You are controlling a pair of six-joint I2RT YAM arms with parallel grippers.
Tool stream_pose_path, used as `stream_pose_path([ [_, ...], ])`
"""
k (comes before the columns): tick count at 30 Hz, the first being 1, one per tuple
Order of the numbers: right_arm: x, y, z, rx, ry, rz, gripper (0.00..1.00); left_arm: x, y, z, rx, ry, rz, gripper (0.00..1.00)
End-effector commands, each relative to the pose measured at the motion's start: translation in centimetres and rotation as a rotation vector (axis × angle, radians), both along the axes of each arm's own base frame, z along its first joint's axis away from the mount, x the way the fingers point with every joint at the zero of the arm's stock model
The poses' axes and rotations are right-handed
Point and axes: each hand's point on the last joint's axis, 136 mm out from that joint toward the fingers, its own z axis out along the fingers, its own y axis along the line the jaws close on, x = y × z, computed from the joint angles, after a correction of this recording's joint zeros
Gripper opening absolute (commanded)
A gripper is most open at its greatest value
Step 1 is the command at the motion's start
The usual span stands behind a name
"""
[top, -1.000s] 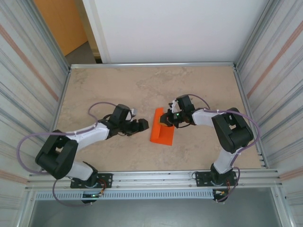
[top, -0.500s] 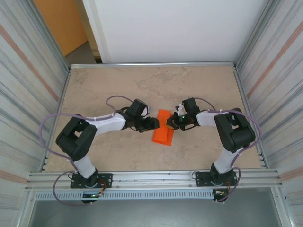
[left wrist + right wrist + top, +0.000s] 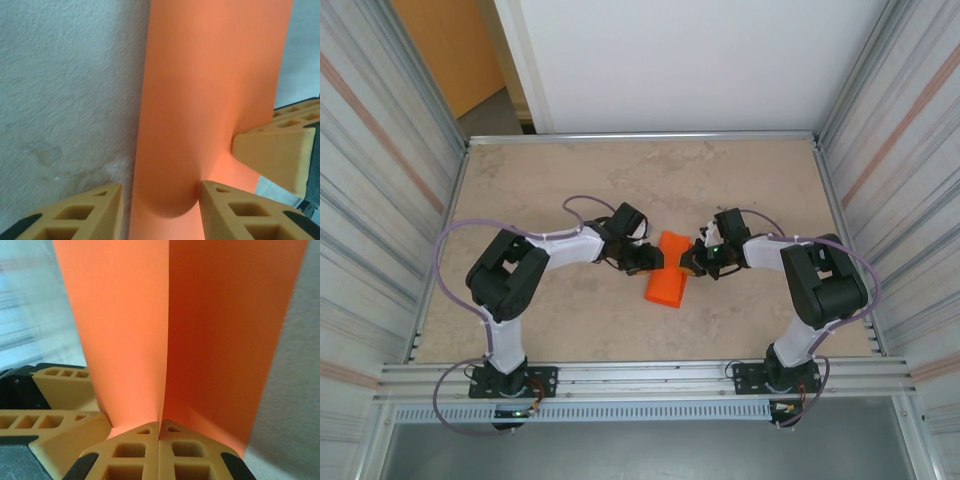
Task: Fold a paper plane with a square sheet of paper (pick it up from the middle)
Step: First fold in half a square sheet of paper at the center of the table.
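Note:
The upper layer's edge ends before the lower layer's edge, so the robot's right gripper should open and push the paper flat once the two edges meet.
The square sheet of paper, bright orange, stands doubled over into a narrow strip at the middle of the table, between both grippers. My right gripper is shut on its right edge; in the right wrist view the fingertips meet on the free edge of the paper's upper layer. My left gripper reaches in from the left. In the left wrist view its jaws straddle the rounded bulge of the paper: the right finger touches it and the left finger stands just off it.
The beige stone-look table is fenced by ribbed metal walls, with a white panel at the back. A dull orange-brown panel shows at the top left. An aluminium rail runs along the near edge.
My left arm has swung right to the paper and its jaws have narrowed around the fold. The right gripper has shifted a little right, still holding the paper, which now looks narrower.

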Motion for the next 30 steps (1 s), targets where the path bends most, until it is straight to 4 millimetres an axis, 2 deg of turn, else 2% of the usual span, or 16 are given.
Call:
stream_pose_path([
  [1,-0.4,-0.3,0.5,0.005,-0.008,0.012,0.04,-0.3,-0.5,0.2,-0.003,0.024,-0.031,0.41],
  [8,-0.6,-0.4,0.4,0.001,0.005,0.011,0.05,-0.8,-0.7,-0.9,0.041,0.050,-0.049,0.35],
  [14,-1.1,-1.1,0.2,-0.038,0.027,-0.004,0.13,-1.4,0.2,-2.9,0.171,0.067,-0.052,0.34],
  [17,-1.2,-2.1,0.6,-0.078,0.021,-0.027,0.26,-1.8,0.4,-3.6,0.205,0.086,-0.037,0.34],
  [19,-1.2,-3.1,1.0,-0.107,0.006,-0.046,0.29,-2.0,0.6,-4.1,0.228,0.094,-0.023,0.35],
  [24,-1.3,-6.0,1.6,-0.209,-0.028,-0.094,0.30,-2.6,1.6,-5.6,0.326,0.120,0.020,0.36],
  [28,-1.4,-6.8,1.8,-0.237,-0.040,-0.108,0.30,-3.4,1.9,-6.8,0.377,0.149,0.030,0.36],
  [30,-1.4,-6.9,1.7,-0.242,-0.042,-0.108,0.30,-4.0,2.1,-8.0,0.408,0.181,0.046,0.38],
])
